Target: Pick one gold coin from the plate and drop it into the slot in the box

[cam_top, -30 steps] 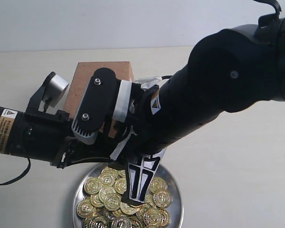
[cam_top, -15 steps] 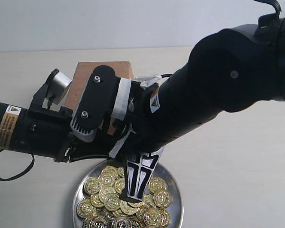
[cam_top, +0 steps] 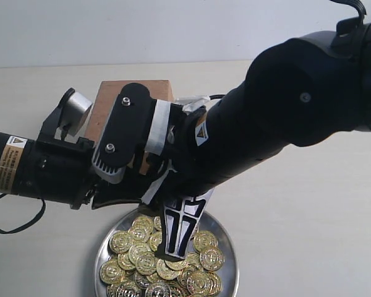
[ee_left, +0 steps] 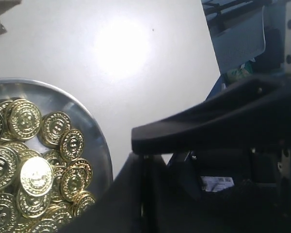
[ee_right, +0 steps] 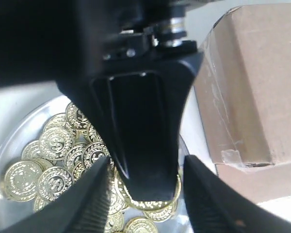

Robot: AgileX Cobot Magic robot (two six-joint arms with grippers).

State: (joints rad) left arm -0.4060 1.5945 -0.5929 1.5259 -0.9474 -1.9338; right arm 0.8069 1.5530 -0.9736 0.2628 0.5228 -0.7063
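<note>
The coin in my left gripper [ee_right: 149,206] sits between my right gripper's open fingers, so next my right gripper backs off before the coin goes to the box slot.
The shiny silver plate [cam_top: 227,263] near the table's front edge holds several gold coins [cam_top: 139,250]. My right gripper [cam_top: 176,247] is high above the pile, at my left gripper. In the right wrist view its ribbed fingers [ee_right: 89,204] stand apart, so the right gripper [ee_right: 146,162] is open. Between them my left gripper's black fingertips hold one coin [ee_right: 153,204]. The brown cardboard box [cam_top: 136,93] stands behind the plate, mostly covered by both arms, and its slot is hidden. My left gripper [cam_top: 127,195] is high above the table, at my right gripper; its jaws are lost in dark shapes.
The box's taped side [ee_right: 252,82] stands close beside the plate [ee_right: 9,141]. In the left wrist view the plate's rim [ee_left: 94,141] and coins [ee_left: 36,174] sit beside bare white table [ee_left: 121,48]. Both black arms crowd the space between box and plate.
The left arm has shifted slightly up and to the right. The right gripper's finger has edged a little higher over the coins.
</note>
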